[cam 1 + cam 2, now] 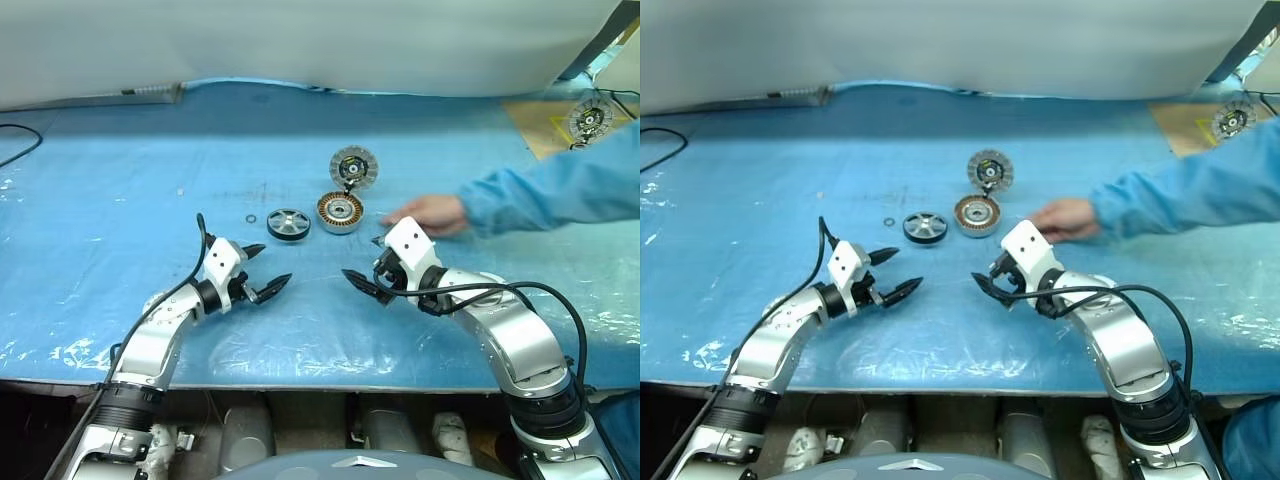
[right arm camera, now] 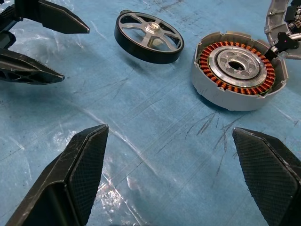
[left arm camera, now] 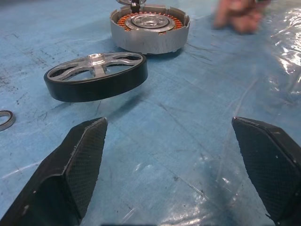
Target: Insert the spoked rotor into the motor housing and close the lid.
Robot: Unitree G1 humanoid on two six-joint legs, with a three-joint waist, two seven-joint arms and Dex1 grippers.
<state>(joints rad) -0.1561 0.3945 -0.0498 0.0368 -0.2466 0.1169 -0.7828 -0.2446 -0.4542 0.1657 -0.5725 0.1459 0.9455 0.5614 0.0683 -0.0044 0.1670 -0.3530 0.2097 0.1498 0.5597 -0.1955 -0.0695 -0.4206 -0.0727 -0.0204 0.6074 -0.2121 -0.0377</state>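
Note:
The lid [image 1: 354, 167] is joined to the motor housing's rim by a black link [image 1: 349, 188], so it will swing over onto the motor housing when the robot pushes it.
The spoked rotor [image 1: 288, 223], a dark wheel with silver spokes, lies flat on the blue sheet. Just to its right sits the motor housing [image 1: 340, 211], a silver cup with copper windings [image 2: 239, 70]. Its lid [image 1: 353, 167] stands tilted open behind it, ribbed face showing. My left gripper [image 1: 272, 265] is open and empty, a short way in front of the rotor [image 3: 96, 77]. My right gripper [image 1: 362, 262] is also open and empty, in front of the housing and pointing toward the left gripper [image 2: 37, 42].
A person's hand [image 1: 430, 213] in a blue sleeve [image 1: 560, 190] rests on the sheet right of the housing, just behind my right gripper. A small metal ring [image 1: 249, 218] lies left of the rotor. A shiny spoked unit [image 1: 590, 118] sits far back right.

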